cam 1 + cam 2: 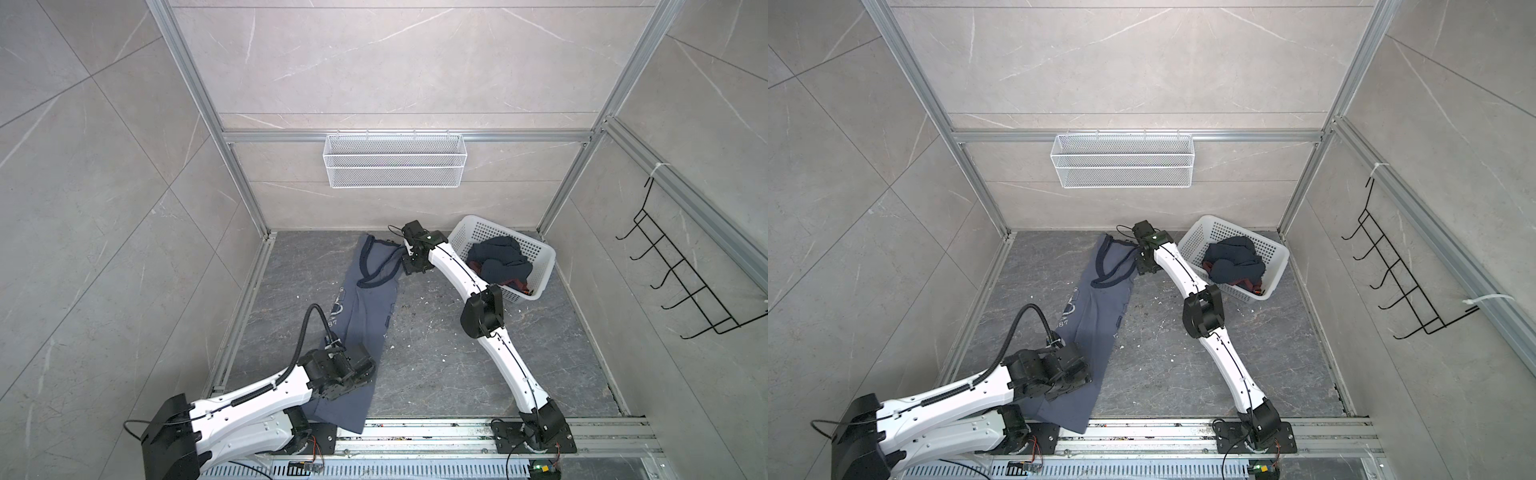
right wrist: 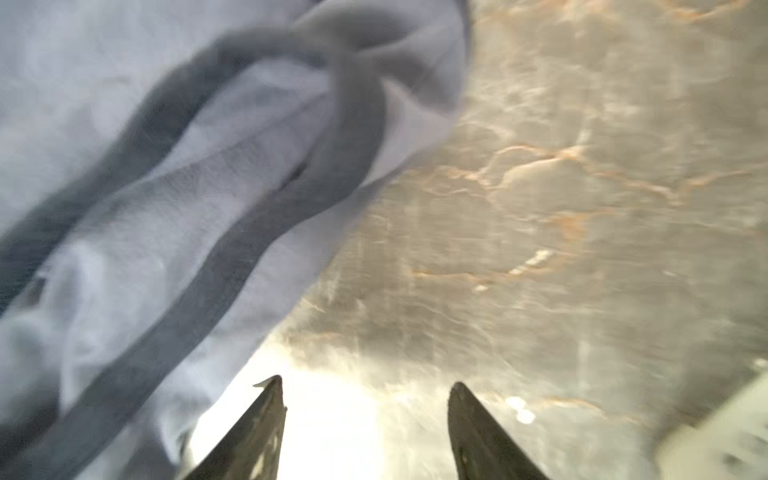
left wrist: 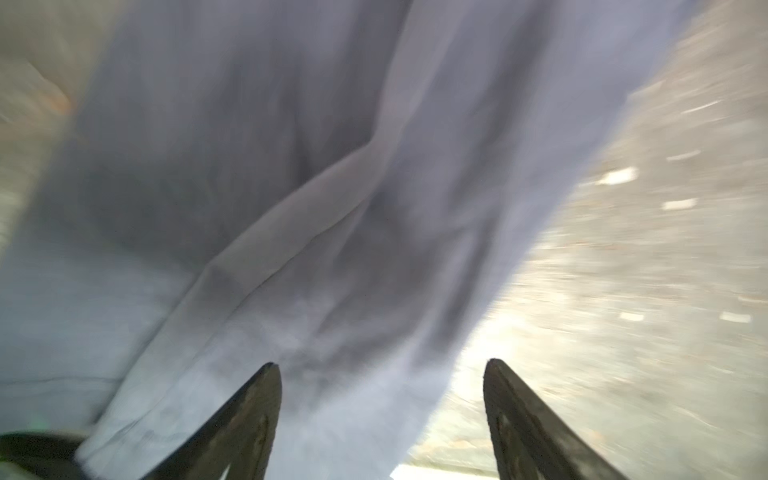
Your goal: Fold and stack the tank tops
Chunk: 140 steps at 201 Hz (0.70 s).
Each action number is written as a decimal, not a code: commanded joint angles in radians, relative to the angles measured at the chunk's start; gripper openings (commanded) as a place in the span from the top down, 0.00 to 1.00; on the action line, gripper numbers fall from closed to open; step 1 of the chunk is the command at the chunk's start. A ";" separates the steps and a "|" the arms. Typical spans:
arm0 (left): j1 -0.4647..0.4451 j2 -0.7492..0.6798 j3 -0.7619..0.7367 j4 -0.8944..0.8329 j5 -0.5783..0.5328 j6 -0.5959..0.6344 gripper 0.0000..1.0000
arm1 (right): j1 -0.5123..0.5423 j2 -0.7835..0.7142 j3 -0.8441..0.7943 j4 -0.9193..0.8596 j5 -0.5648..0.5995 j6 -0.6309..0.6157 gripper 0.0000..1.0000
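Note:
The slate-blue tank top's side edge [image 1: 395, 288] by the straps is lying free next to my open right gripper, so I should now go toward that edge [image 1: 1128, 289] until my fingers press on it, to slide the slanted tank top straight.
The slate-blue tank top [image 1: 365, 307] [image 1: 1096, 316] lies on the grey floor as a long narrow strip, with its dark-trimmed straps at the far end. My left gripper [image 1: 365, 370] [image 3: 382, 365] hovers open over its near end; blurred cloth [image 3: 332, 208] fills the view under its jaws. Beside the straps [image 2: 166, 208] my right gripper [image 1: 409, 270] [image 2: 365, 384] stands open over bare floor, holding nothing. The dark navy tank top [image 1: 498, 259] [image 1: 1233, 257] sits crumpled in the white basket [image 1: 544, 270] at the far right.
A white wire basket [image 1: 395, 160] hangs on the back wall. A black hook rack [image 1: 681, 282] is on the right wall. Metal rails [image 1: 415, 432] run along the front edge. White flecks dot the floor between the arms.

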 commanded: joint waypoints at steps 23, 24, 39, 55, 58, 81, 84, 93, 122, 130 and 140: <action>0.290 0.047 0.102 0.000 0.094 0.373 0.21 | 0.113 -0.253 -0.158 -0.045 -0.113 0.033 0.37; 0.294 0.050 0.102 0.000 0.095 0.378 0.21 | 0.116 -0.257 -0.171 -0.040 -0.111 0.034 0.37; 0.355 0.094 0.097 0.001 0.111 0.421 0.21 | 0.172 -0.359 -0.378 0.052 -0.093 0.059 0.36; 0.416 0.109 0.054 0.048 0.165 0.447 0.22 | 0.209 -0.453 -0.574 0.167 -0.122 0.098 0.36; 0.424 0.111 0.044 0.056 0.175 0.447 0.22 | 0.213 -0.468 -0.607 0.191 -0.127 0.107 0.36; 0.445 0.138 -0.019 0.113 0.218 0.448 0.23 | 0.247 -0.507 -0.763 0.294 -0.204 0.156 0.37; 0.444 0.145 -0.023 0.115 0.221 0.447 0.24 | 0.251 -0.505 -0.773 0.301 -0.214 0.158 0.37; 0.443 0.167 -0.038 0.125 0.232 0.445 0.24 | 0.265 -0.496 -0.791 0.321 -0.234 0.165 0.38; 0.426 0.195 -0.085 0.149 0.261 0.423 0.26 | 0.285 -0.414 -0.766 0.334 -0.265 0.175 0.41; 0.412 0.193 -0.098 0.156 0.265 0.408 0.26 | 0.285 -0.388 -0.749 0.331 -0.264 0.178 0.42; 0.387 0.195 -0.116 0.170 0.275 0.385 0.26 | 0.281 -0.356 -0.722 0.316 -0.251 0.177 0.42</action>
